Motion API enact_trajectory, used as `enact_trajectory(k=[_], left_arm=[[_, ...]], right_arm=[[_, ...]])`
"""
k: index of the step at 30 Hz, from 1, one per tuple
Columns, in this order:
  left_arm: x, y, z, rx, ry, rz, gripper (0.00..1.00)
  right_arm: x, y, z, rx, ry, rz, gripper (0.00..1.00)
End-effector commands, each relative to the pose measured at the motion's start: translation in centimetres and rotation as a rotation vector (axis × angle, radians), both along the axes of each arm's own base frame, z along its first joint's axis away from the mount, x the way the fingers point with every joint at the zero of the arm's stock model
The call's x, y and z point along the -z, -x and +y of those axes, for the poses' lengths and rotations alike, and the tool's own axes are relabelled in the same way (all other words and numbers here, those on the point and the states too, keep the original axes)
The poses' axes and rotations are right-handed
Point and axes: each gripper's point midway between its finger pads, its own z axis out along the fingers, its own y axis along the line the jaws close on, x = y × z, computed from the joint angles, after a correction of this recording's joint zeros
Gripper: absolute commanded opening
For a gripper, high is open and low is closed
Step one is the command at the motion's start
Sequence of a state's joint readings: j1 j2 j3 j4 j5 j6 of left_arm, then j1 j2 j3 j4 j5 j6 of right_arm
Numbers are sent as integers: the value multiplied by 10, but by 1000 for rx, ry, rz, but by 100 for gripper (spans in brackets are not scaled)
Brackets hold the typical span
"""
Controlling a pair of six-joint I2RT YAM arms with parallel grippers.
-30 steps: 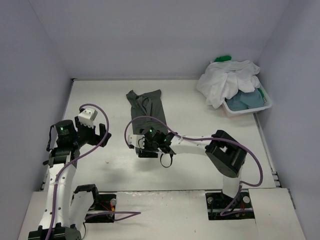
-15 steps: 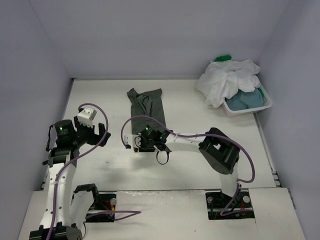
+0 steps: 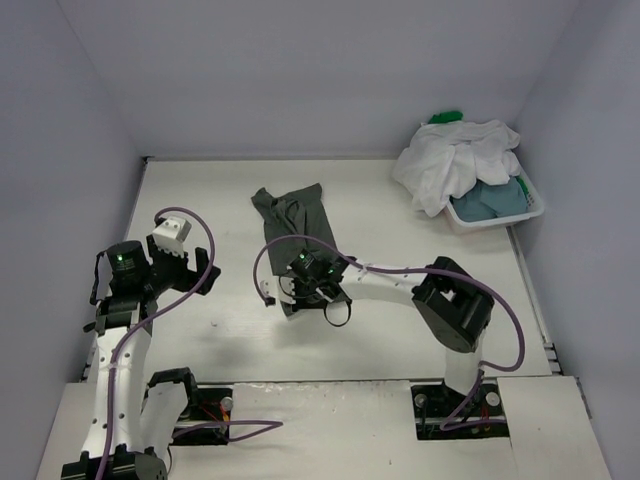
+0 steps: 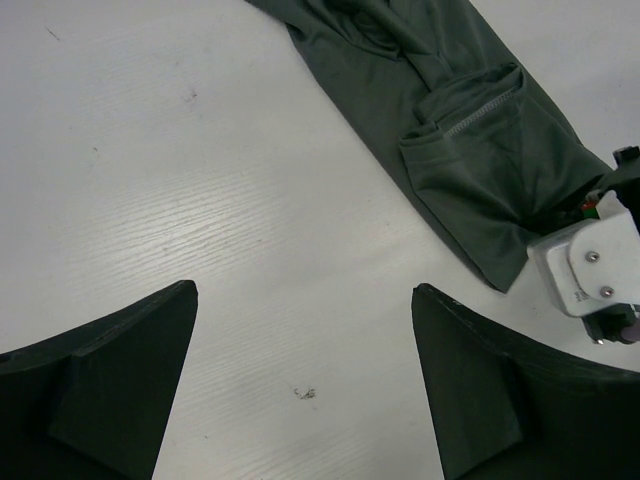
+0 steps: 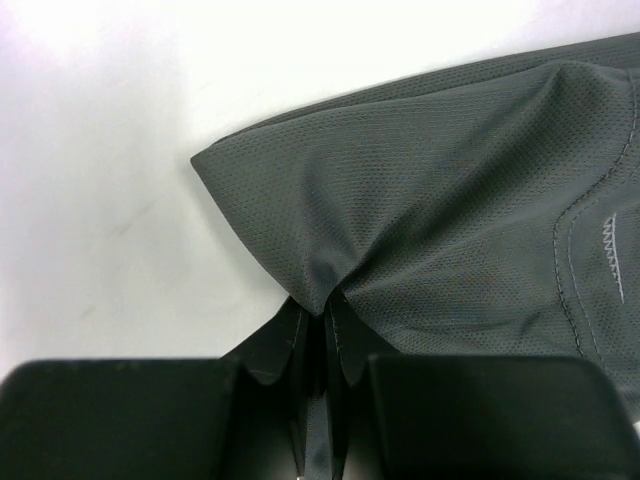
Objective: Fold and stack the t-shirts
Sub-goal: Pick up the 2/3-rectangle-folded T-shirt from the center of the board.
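The dark grey t-shirt is crumpled, and only its near corner [image 5: 290,215] is in my right gripper. Next, my left gripper reaches the t-shirt at its bunched far end [image 3: 288,209] before I fold it.
A dark grey t-shirt [image 3: 293,210] lies in a long crumpled strip on the white table, running from near the back edge toward the near side. My right gripper [image 3: 298,292] is shut on its near corner; in the right wrist view the fingers [image 5: 322,305] pinch a peak of the grey mesh cloth [image 5: 450,200]. My left gripper [image 3: 190,268] hovers open over bare table to the left of the shirt, nothing between its fingers [image 4: 303,300]. The left wrist view shows the shirt [image 4: 450,130] at the upper right. White [image 3: 455,160], blue-grey [image 3: 490,200] and green [image 3: 445,117] t-shirts are piled at the far right.
The piled shirts sit in a white basket [image 3: 532,212] in the far right corner, with the white one spilling over its rim. Pale walls close in the table on the left, back and right. Purple cables loop off both arms.
My right gripper has gone from open to shut on the near corner of the dark grey shirt, and that end has shifted slightly toward the near edge. The left arm has barely moved.
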State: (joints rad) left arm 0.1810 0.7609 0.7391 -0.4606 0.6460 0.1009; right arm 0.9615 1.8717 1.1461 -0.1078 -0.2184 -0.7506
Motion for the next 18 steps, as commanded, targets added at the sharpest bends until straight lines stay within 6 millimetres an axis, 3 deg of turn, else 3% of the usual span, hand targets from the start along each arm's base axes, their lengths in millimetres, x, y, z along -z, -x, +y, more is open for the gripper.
enact_trajectory(k=[1,12,16,18], left_arm=[[-28,-8,0,18,-9,-92,82],[-24,-11,-4,47,2,-79,82],[-13,-20,-9,89,22,-33,82],[-17,-29,-14,126,33,-49,82]], right_arm=[[-22,37,-25,-59,36,106,0],[-73,80,-24,-181,-45,157,0],[-91,84,-22,-196,-83,141,0],[-98,85,-21,-199,-100,131,0]])
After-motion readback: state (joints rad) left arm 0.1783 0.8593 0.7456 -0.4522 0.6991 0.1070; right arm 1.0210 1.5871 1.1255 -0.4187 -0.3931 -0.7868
